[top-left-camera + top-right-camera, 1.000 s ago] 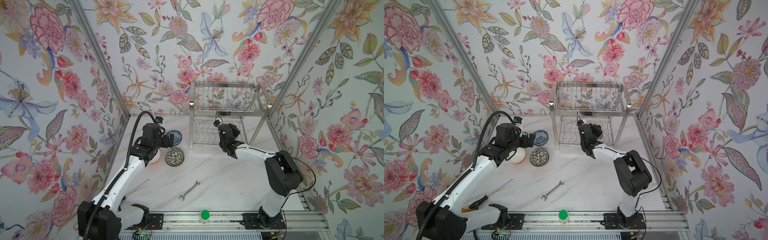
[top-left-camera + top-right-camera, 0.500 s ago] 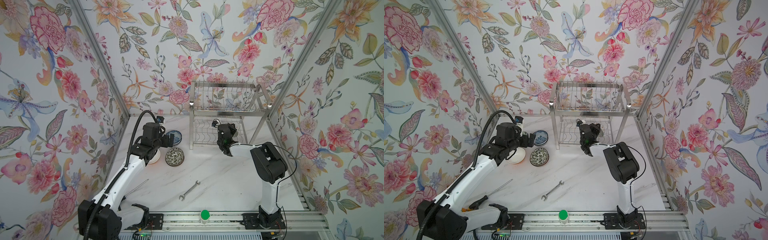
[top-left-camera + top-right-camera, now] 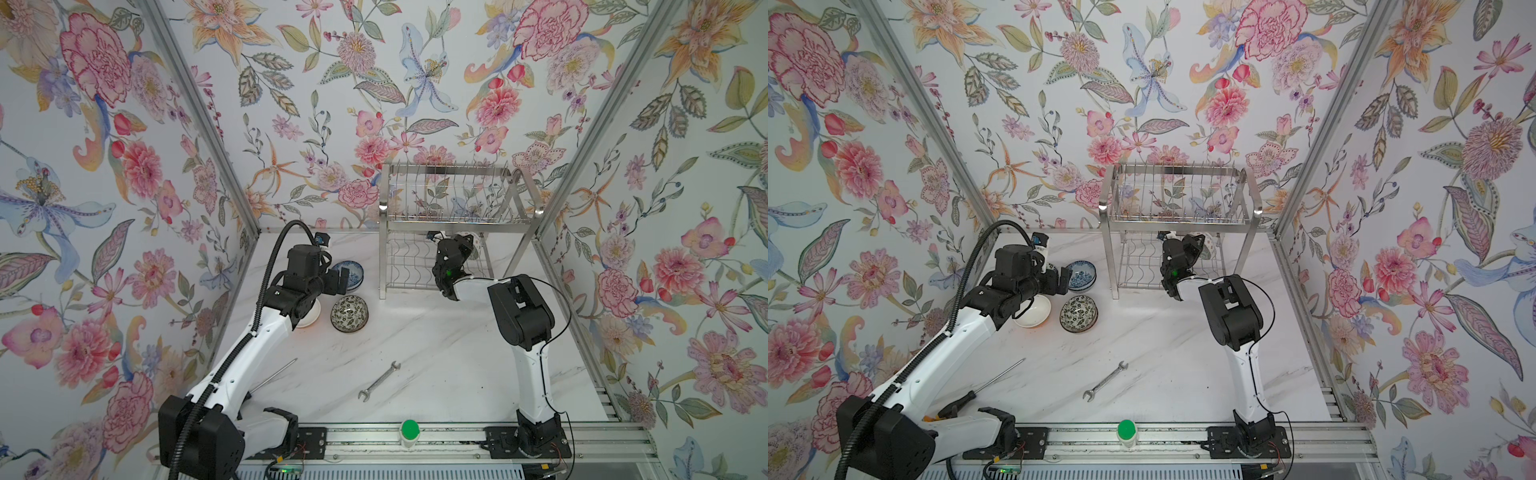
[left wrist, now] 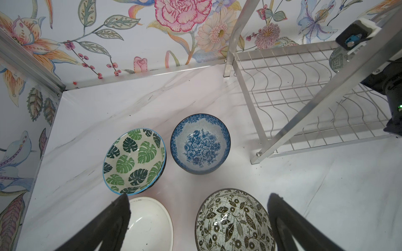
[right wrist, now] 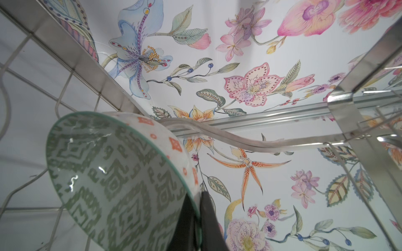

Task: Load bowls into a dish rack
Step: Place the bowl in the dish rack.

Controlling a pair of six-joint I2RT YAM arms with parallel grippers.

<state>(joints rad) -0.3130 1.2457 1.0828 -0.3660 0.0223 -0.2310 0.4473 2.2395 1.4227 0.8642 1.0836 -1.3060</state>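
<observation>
The green-patterned bowl (image 5: pixel 113 171) is tilted on edge and the rack's far corner (image 5: pixel 130 105) is empty, so the robot's right hand should go on moving the bowl to that corner until the wavy grid holds it up.
The steel dish rack (image 3: pixel 457 226) (image 3: pixel 1177 226) stands at the back of the table. My right gripper (image 5: pixel 196 208) reaches into its lower tier and is shut on the rim of a green-patterned bowl (image 5: pixel 117 180) with orange marks outside, held tilted over the wavy grid. Left of the rack my left gripper (image 4: pixel 199 195) hangs open above four bowls: green-leaf (image 4: pixel 133 160), blue floral (image 4: pixel 200 144), plain white (image 4: pixel 150 223) and black-and-white (image 4: pixel 233 221). It touches none of them. The blue bowl (image 3: pixel 353 272) and black-and-white bowl (image 3: pixel 349 313) show in both top views.
A wrench (image 3: pixel 379 381) lies mid-table and a screwdriver (image 3: pixel 984 384) lies near the left arm's base. A green-capped post (image 3: pixel 409 430) sits on the front rail. Floral walls close in on three sides, and the rack's legs (image 4: pixel 304 108) stand beside the bowls.
My right gripper has carried the green-patterned bowl deeper under the rack's upper tier, and its elbow has swung inward. The left arm has hardly moved.
</observation>
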